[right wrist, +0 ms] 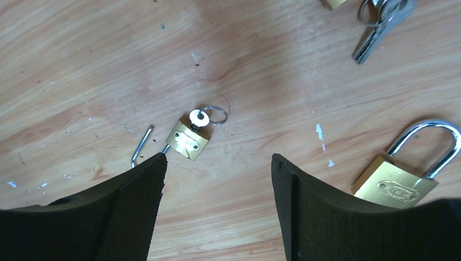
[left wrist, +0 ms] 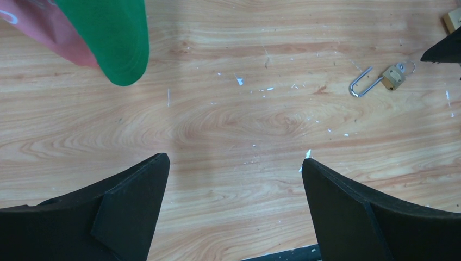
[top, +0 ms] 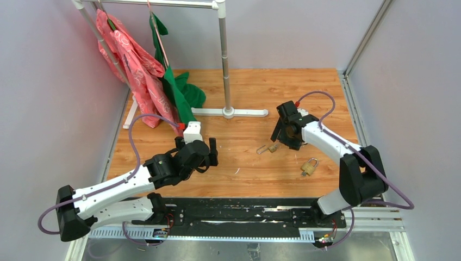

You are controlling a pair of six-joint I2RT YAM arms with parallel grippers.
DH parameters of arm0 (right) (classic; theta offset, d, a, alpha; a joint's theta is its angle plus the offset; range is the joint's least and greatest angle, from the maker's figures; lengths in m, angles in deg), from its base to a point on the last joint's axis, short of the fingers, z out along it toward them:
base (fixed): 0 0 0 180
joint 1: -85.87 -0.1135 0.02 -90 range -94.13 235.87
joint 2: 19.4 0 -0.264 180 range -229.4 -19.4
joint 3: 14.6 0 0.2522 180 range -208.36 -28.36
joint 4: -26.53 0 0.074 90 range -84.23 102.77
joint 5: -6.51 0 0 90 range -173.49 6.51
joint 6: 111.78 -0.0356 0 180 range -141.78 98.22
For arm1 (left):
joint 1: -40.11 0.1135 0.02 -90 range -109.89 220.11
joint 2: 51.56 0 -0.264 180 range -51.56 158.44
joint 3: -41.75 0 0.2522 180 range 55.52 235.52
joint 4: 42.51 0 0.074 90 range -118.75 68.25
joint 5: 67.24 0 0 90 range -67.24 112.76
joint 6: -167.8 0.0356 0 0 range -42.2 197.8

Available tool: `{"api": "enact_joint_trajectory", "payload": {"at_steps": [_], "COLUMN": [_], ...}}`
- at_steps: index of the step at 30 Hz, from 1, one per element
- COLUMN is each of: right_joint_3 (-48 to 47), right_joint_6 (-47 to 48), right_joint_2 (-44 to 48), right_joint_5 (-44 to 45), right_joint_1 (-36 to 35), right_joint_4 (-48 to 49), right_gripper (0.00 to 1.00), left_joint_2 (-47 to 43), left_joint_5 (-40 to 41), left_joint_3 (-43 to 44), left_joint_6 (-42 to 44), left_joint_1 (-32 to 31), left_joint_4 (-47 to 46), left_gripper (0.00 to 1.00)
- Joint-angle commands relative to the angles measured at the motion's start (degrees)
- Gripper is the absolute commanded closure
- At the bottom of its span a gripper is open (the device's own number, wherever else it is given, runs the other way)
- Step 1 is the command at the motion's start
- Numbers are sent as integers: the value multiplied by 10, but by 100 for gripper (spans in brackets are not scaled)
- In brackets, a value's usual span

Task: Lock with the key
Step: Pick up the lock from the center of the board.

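The small padlock [top: 273,148] is lying flat, far from my left gripper, so next my right gripper picks it up by its shackle [top: 262,149] and passes it across first.
A small brass padlock [right wrist: 187,140] lies flat on the wooden table with its shackle [right wrist: 141,145] swung open. A silver key [right wrist: 198,118] on a ring sits in its keyhole. My right gripper [right wrist: 218,160] hovers just over it, open, with nothing between the fingers. From above, the padlock [top: 269,148] lies just left of that gripper's fingers [top: 280,136]. My left gripper [left wrist: 234,159] is open wide over bare wood, and the padlock [left wrist: 392,77] shows far to its upper right. In the top view the left gripper [top: 195,147] is well left of the lock.
A bigger brass padlock [right wrist: 399,182] with a closed shackle lies right of my right fingers, seen from above as the padlock [top: 310,166]. A bunch of keys [right wrist: 380,22] lies beyond it. A clothes rack [top: 228,112] with pink and green garments [top: 174,92] stands at the back left.
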Motion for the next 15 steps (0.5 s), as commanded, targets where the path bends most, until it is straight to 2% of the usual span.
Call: {"api": "enact_joint_trajectory", "payload": {"at_steps": [1,7,15], "right_joint_3": [-24,-72,-82], "right_joint_6": [-69,-130,-163], "right_joint_2": [-41,-112,-155], "right_joint_5": [-43,-74,-87], "right_joint_1": [13,15,14], "right_joint_4": [-40,-103,-86], "right_gripper": [26,38,40], "left_joint_2": [19,10,4], "left_joint_5": [-9,-7,-8], "left_joint_3": [7,5,2], "left_joint_6": [4,8,8], "left_joint_1": [1,1,1], "left_joint_4": [-22,-21,-17], "left_gripper": [0,0,0]}}
